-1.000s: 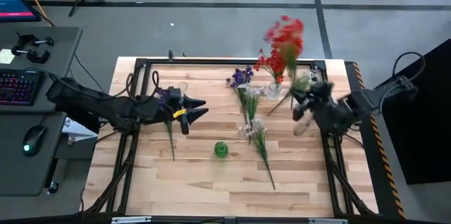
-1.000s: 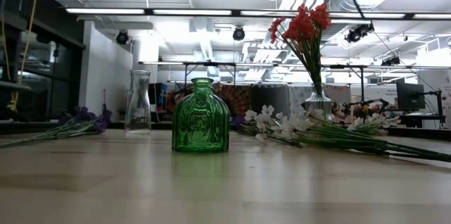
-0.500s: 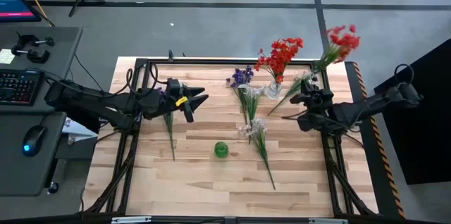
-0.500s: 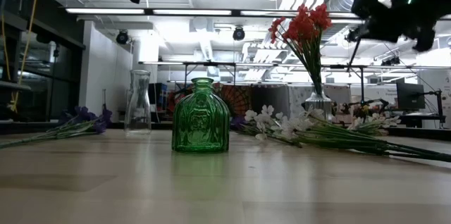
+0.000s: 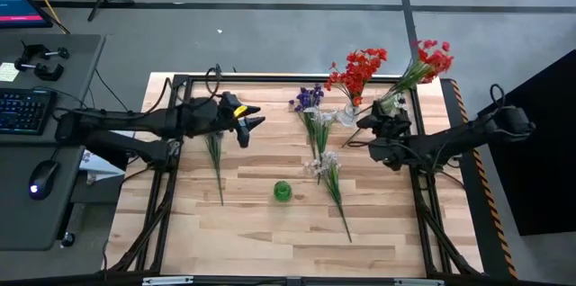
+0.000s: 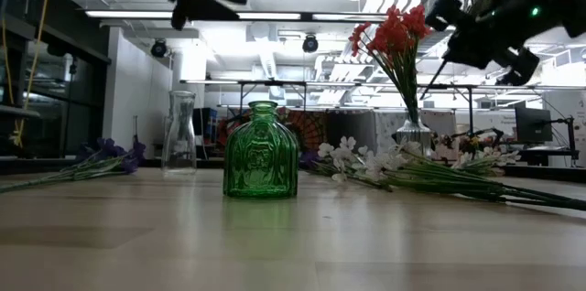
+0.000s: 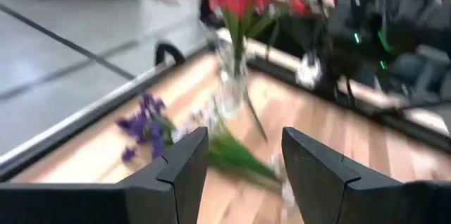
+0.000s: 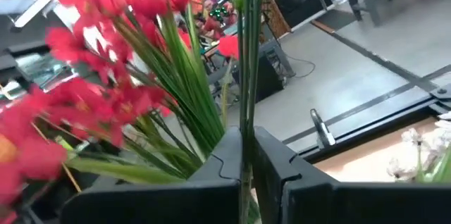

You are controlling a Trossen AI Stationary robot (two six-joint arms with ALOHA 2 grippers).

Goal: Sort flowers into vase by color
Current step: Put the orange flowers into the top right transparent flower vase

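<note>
The red spray's lower stem slants beside the clear vase's opening (image 6: 413, 117). My right gripper should pull back and stand the spray straighter before lowering it into the vase.
My right gripper (image 5: 374, 126) is shut on a red flower spray whose blooms (image 5: 430, 57) stand over the table's far right corner; the right wrist view shows the blooms (image 8: 106, 76) of the red spray in the vase up close. A clear vase (image 5: 346, 115) beside it holds another red spray (image 5: 360, 68). My left gripper (image 5: 250, 124) hangs open in the air left of the vase, touching nothing. Purple sprays (image 5: 309, 99) (image 5: 216, 156) and a white spray (image 5: 324, 167) lie flat on the table. A green vase (image 5: 283, 191) stands near the middle. My right gripper pinches the red spray's green stem (image 8: 245, 136) between its two fingers, which lie across the stem. The spray is lifted clear of the table and tilted, its blooms up and toward the far right corner and its lower stem (image 6: 447, 56) slanting down below the gripper.
A tall clear bottle (image 6: 180, 134) stands on the far left part of the table. More white blooms and stems (image 5: 385, 104) lie by the far right rail. A black frame (image 5: 270, 79) runs along the table's edges. The near half of the tabletop (image 5: 270, 241) is bare wood.
My right gripper has turned, moved a little toward the vase and come lower; the held red spray has swung from over the vase out toward the far right corner. My left gripper has moved toward the far edge and come down, staying open.
</note>
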